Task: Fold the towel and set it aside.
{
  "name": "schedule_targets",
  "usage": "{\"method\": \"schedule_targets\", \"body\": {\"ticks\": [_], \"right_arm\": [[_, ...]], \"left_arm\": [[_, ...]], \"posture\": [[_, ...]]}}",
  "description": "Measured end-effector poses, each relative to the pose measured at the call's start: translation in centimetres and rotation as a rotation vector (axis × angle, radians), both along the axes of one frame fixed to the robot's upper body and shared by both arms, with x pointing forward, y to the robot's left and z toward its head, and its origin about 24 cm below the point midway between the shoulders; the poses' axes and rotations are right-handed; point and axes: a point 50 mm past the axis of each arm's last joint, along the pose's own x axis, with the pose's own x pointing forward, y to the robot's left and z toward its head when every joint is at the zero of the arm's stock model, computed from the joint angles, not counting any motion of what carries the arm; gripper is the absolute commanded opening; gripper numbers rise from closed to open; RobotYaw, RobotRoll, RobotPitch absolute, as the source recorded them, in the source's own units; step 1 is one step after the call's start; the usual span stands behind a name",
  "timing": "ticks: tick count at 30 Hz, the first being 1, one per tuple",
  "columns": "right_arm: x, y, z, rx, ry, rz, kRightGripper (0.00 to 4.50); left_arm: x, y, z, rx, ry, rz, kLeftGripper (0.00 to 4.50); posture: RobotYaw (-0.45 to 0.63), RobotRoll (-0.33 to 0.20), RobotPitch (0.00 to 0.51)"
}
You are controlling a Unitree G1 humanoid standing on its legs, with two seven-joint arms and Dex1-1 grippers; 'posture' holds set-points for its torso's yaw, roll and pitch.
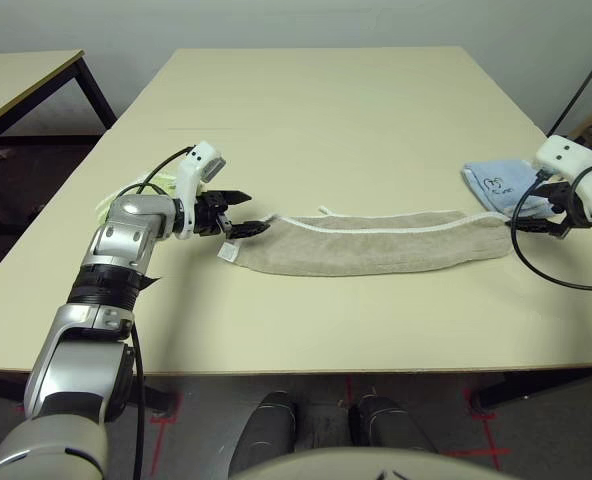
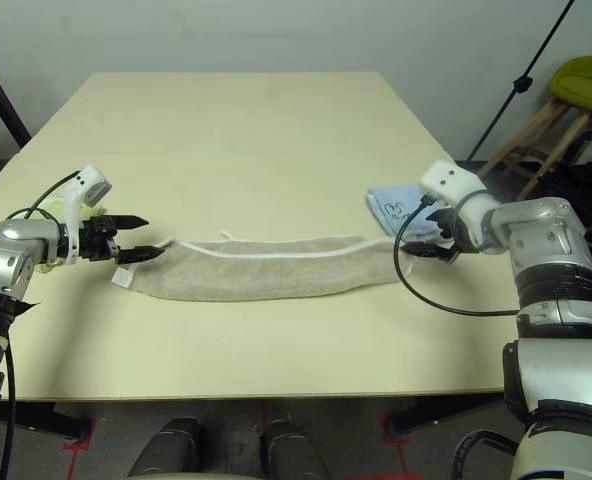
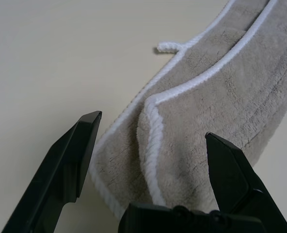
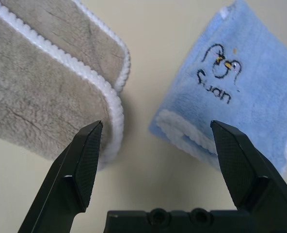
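Observation:
I am going to fold the towel's tagged end (image 1: 244, 243), and two limp layers with white edges (image 3: 152, 127) lie one on the other there. The tagged end will bunch and bend over as one.
The beige-brown towel (image 1: 376, 243) lies folded into a long narrow strip across the table's middle, white edging along its far side, a small white tag (image 1: 228, 254) at its left end. My left gripper (image 1: 244, 212) is open just off that left end, its fingers (image 3: 71, 160) on either side of the towel's corner (image 3: 192, 121) without closing on it. My right gripper (image 2: 423, 250) is open at the right end; in the right wrist view the towel's end (image 4: 51, 87) lies by one finger.
A light blue folded cloth (image 1: 498, 184) with a small dark print lies right of the towel, close to my right gripper. A yellow-green cloth (image 2: 46, 262) peeks out behind my left forearm. The table's edge (image 1: 376, 368) runs near the front.

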Motion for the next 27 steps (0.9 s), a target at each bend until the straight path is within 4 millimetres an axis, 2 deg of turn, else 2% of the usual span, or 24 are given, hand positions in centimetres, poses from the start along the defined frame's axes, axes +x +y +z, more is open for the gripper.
{"method": "schedule_targets", "body": {"ticks": [4, 9, 11, 13, 15, 17, 20, 23, 25, 27], "right_arm": [[0.0, 0.3, 0.1, 0.012, 0.011, 0.028, 4.46], [-0.2, 0.5, 0.8, 0.073, 0.019, 0.043, 4.46], [-0.2, 0.4, 1.8, 0.149, -0.010, 0.019, 4.46], [0.1, 0.5, 3.6, 0.230, -0.078, -0.002, 4.46], [0.6, 0.3, 5.8, 0.273, -0.205, -0.054, 4.46], [0.9, 0.2, 6.9, 0.304, -0.284, -0.103, 4.46], [1.2, 0.6, 6.1, 0.371, -0.285, -0.129, 4.46], [0.8, 2.3, 3.8, 0.436, -0.208, -0.084, 4.46], [0.2, 3.4, 2.5, 0.466, -0.173, -0.056, 4.08], [-0.8, 4.9, 1.1, 0.506, -0.159, -0.016, 3.55]], "left_arm": [[0.5, -0.6, -0.7, 0.019, 0.004, 0.021, 4.50], [1.0, -1.1, -0.5, 0.032, -0.016, 0.038, 4.50], [1.2, -1.1, 0.0, 0.023, -0.029, 0.051, 4.50], [1.5, -1.0, 0.8, 0.003, -0.050, 0.073, 4.50], [1.7, -0.7, 1.9, -0.013, -0.090, 0.095, 4.50], [1.8, -0.3, 2.6, -0.024, -0.119, 0.116, 4.50], [1.5, -0.6, 3.8, -0.105, -0.124, 0.123, 4.50], [0.2, -2.6, 5.0, -0.200, -0.118, 0.049, 4.50], [-0.7, -3.5, 4.6, -0.228, -0.088, 0.023, 4.50], [-1.7, -4.4, 3.2, -0.263, -0.034, 0.028, 4.50]], "posture": [[0.04, 0.000, 0.071], [0.03, 0.000, 0.071], [0.03, 0.000, 0.073], [0.03, 0.000, 0.073], [0.03, 0.000, 0.073], [0.04, 0.000, 0.073], [0.04, 0.000, 0.073], [0.04, 0.000, 0.074], [0.04, 0.000, 0.073], [0.04, 0.000, 0.073]]}}
